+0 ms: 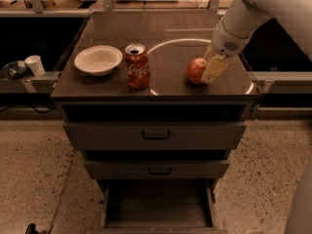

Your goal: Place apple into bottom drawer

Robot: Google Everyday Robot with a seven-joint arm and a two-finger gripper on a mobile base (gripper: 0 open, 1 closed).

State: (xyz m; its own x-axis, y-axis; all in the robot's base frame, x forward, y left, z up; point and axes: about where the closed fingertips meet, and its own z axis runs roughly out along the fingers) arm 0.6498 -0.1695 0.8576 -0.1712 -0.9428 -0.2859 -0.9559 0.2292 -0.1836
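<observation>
The apple needs a more centred grip, because my gripper's fingers are only at the apple's right side. Next, I open them, reach further around the apple's middle and close them there before I lift the apple.
The apple, red-orange, sits on the right part of the dark cabinet top. My gripper hangs from the white arm and is down at the apple's right side, overlapping its edge; the apple rests on the top. The bottom drawer is pulled out at the foot of the cabinet, and its flat floor is bare. It lies well below and a little left of the gripper.
A red Coca-Cola can stands left of the apple and a white bowl further left. Two shut drawers with dark handles sit above the open one. A white cup stands on a side ledge at the left.
</observation>
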